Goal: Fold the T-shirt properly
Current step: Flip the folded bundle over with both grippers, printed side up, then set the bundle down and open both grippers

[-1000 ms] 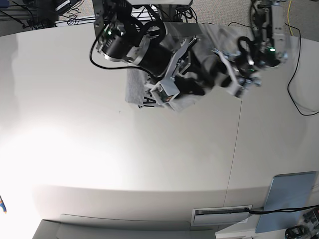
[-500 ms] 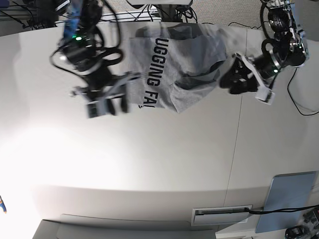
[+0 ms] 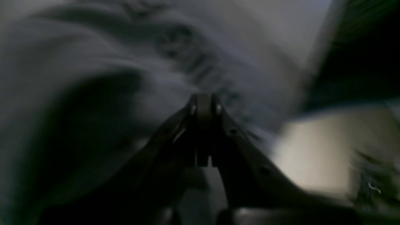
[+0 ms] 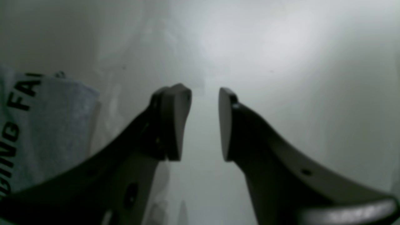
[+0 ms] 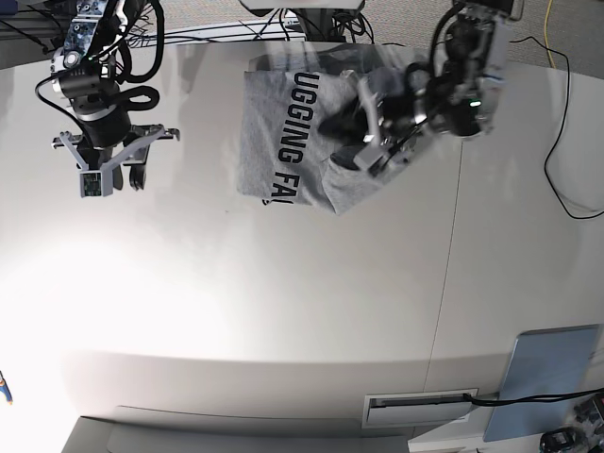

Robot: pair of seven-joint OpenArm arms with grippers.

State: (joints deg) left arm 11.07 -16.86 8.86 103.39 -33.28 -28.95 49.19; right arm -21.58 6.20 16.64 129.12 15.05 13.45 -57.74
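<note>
My left gripper is by the crooked T-shirt, its lettering (image 5: 294, 134) running toward me, so it should retreat and turn it with my right gripper at the lettered edge (image 5: 248, 177).
The grey T-shirt (image 5: 302, 132) lies crumpled at the far middle of the white table (image 5: 283, 311), black lettering up, its right part folded over. My left gripper (image 5: 338, 123) hovers over the shirt's right half. In the blurred left wrist view its fingers (image 3: 203, 103) are shut together above the grey fabric (image 3: 93, 56); I cannot tell whether they pinch any cloth. My right gripper (image 5: 118, 175) is open and empty over bare table left of the shirt. In the right wrist view (image 4: 204, 122) the lettered shirt edge (image 4: 37, 125) shows at the left.
A flat blue-grey panel (image 5: 547, 377) lies at the near right corner beside a slotted white plate (image 5: 420, 408). A black cable (image 5: 559, 170) trails over the table's right side. Cables and stands crowd the far edge (image 5: 311, 19).
My right arm has left the shirt and swung far left, uncovering the lettering. My left arm pulled right, then swung back over the shirt's right half.
</note>
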